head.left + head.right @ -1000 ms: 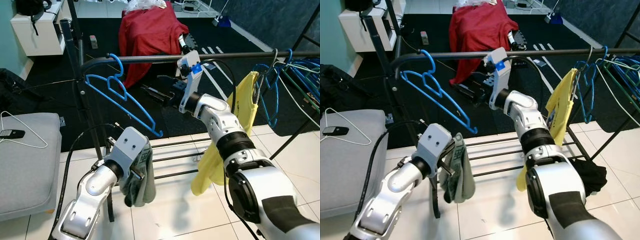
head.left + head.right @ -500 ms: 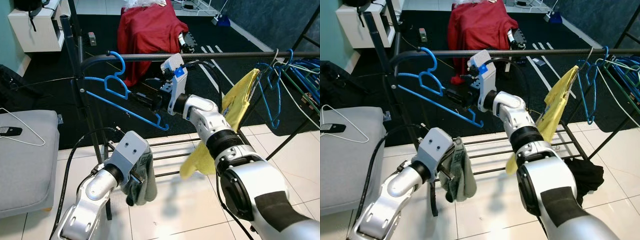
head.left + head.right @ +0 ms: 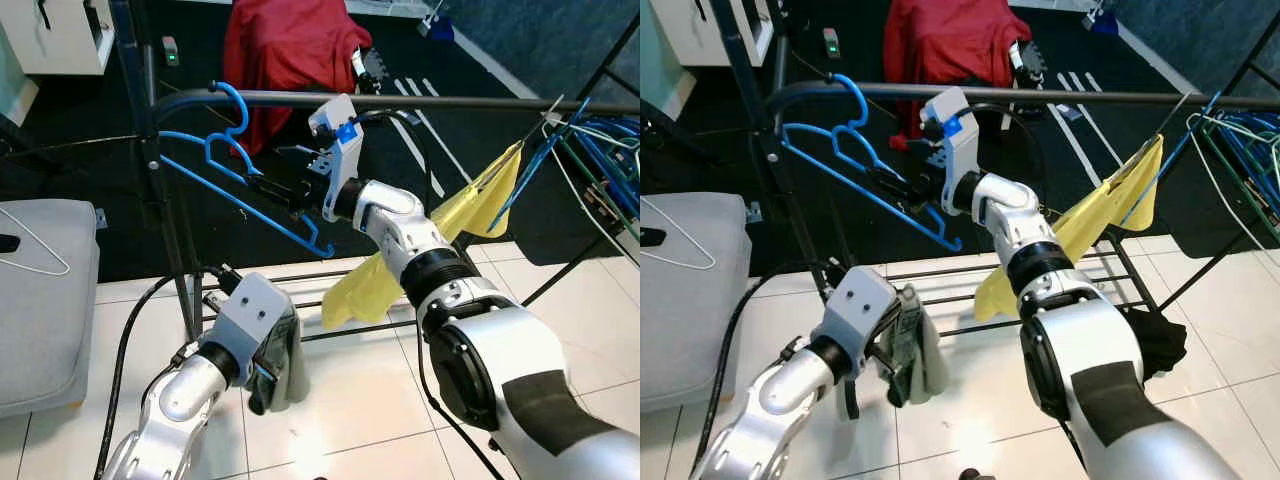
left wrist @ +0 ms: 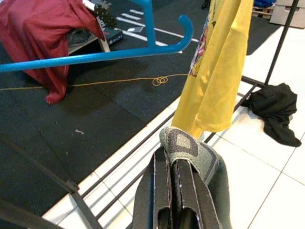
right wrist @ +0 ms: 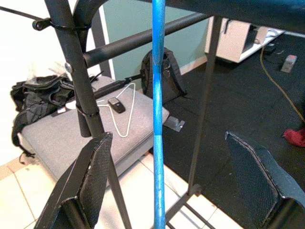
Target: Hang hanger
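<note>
The blue hanger's open hook [image 3: 232, 95] is just looped over the black rail. The hanger [image 3: 262, 208] will therefore come off in one piece when I lift it away.
A blue plastic hanger [image 3: 243, 205] hangs by its hook [image 3: 232, 104] on the black rail [image 3: 450, 101], near the rail's left end, tilted down to the right. My right gripper [image 3: 268, 190] reaches under the rail to the hanger and is open. In the right wrist view the hanger's blue bar [image 5: 158, 119] runs between the two spread fingers [image 5: 93, 174] of the right gripper [image 5: 169, 138]. My left gripper [image 4: 172, 191] is low in front of the rack, shut on a grey-green cloth [image 4: 190, 150] that hangs from it [image 3: 275, 350].
A yellow shirt [image 3: 400, 265] hangs from the rail and is swung out against my right forearm. Several blue hangers [image 3: 600, 150] crowd the rail's right end. A grey cushion [image 3: 40, 300] with a white wire hanger [image 3: 30, 250] is at the left. Black clothing [image 3: 1155, 335] lies on the tiles.
My right gripper has moved left from the middle of the rail to the blue hanger and now straddles its bar. The yellow shirt has swung left and up. The camera has shifted.
</note>
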`<state>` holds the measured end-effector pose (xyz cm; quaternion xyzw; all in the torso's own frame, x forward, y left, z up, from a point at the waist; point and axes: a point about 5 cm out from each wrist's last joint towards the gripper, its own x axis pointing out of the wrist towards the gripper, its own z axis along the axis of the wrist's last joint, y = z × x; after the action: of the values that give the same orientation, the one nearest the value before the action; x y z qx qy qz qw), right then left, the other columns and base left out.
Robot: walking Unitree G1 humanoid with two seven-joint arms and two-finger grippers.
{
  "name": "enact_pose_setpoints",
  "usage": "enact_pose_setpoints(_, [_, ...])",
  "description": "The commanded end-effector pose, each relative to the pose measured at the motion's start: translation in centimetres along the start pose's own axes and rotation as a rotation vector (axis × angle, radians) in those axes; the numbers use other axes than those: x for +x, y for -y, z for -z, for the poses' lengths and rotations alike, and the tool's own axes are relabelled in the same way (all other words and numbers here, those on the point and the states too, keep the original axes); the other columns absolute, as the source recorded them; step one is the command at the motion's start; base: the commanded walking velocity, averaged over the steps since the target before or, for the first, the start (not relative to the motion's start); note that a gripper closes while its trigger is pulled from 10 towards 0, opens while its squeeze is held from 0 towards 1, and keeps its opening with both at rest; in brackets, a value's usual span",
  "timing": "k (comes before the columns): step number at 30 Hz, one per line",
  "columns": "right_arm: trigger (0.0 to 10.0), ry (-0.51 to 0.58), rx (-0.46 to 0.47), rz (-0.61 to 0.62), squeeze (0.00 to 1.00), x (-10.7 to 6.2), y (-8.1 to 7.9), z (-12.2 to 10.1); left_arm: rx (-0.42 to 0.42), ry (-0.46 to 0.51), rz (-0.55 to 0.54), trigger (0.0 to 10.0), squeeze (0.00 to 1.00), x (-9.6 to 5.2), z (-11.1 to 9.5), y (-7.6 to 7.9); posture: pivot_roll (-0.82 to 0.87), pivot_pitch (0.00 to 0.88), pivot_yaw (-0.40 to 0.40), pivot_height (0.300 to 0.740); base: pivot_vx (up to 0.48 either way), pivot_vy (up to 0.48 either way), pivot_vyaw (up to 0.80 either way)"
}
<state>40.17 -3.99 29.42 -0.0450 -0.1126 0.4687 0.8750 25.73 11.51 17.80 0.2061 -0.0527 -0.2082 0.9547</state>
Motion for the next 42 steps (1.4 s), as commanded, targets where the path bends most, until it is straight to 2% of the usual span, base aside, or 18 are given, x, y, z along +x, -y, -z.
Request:
enact_pose_setpoints(1, [10.0, 0.001, -0.003, 0.005, 0.00, 0.0, 0.1, -0.1, 0.016, -0.017, 0.008, 10.0, 0.00, -0.4, 0.1, 0.3, 0.01, 0.291, -0.160, 0.735, 0.000, 0.000, 0.00])
enact_pose_setpoints(5, [10.0, -0.010, -0.008, 0.007, 0.00, 0.2, 0.0, -0.1, 0.014, -0.025, 0.013, 10.0, 0.00, -0.6, 0.2, 0.5, 0.01, 0.294, -0.162, 0.735, 0.000, 0.000, 0.00])
enact_pose_setpoints(6, [5.8, -0.015, -0.009, 0.008, 0.00, 0.3, -0.1, -0.1, 0.013, -0.029, 0.013, 10.0, 0.00, -0.6, 0.2, 0.5, 0.02, 0.295, -0.162, 0.735, 0.000, 0.000, 0.00])
enact_pose_setpoints(7, [5.8, -0.015, -0.009, 0.008, 0.00, 0.3, -0.1, -0.1, 0.013, -0.029, 0.013, 10.0, 0.00, -0.6, 0.2, 0.5, 0.02, 0.295, -0.162, 0.735, 0.000, 0.000, 0.00])
enact_pose_setpoints(8, [2.7, -0.015, -0.005, 0.008, 0.00, 0.3, -0.1, -0.1, 0.013, -0.033, 0.012, 10.0, 0.00, -0.6, 0.1, 0.4, 0.02, 0.296, -0.164, 0.735, 0.000, 0.000, 0.00])
enact_pose_setpoints(9, [2.7, -0.015, -0.004, 0.007, 0.00, 0.3, -0.1, -0.1, 0.013, -0.034, 0.011, 10.0, 0.00, -0.6, 0.1, 0.4, 0.02, 0.296, -0.164, 0.735, 0.000, 0.000, 0.00])
enact_pose_setpoints(10, [0.0, -0.017, -0.003, 0.007, 0.00, 0.3, -0.1, -0.1, 0.013, -0.036, 0.011, 10.0, 0.00, -0.7, 0.1, 0.4, 0.02, 0.296, -0.164, 0.735, 0.000, 0.000, 0.00])
enact_pose_setpoints(35, [0.0, -0.044, -0.027, 0.008, 0.00, -0.1, 0.4, -0.1, 0.019, -0.040, 0.004, 10.0, 0.00, -0.2, 0.1, 0.2, 0.01, 0.256, -0.164, 0.735, 0.000, 0.000, 0.00])
enact_pose_setpoints(40, [0.0, -0.021, -0.041, -0.003, 0.00, -0.3, 0.7, -0.8, 0.024, -0.040, 0.003, 10.0, 0.00, 0.2, 0.2, 0.1, 0.00, 0.235, -0.155, 0.735, 0.000, 0.000, 0.00])
enact_pose_setpoints(42, [0.0, 0.020, -0.046, -0.021, 0.00, -0.5, 0.9, -1.5, 0.032, -0.044, 0.008, 10.0, 0.00, 0.3, 0.5, 0.0, -0.02, 0.223, -0.143, 0.735, 0.000, 0.000, 0.00])
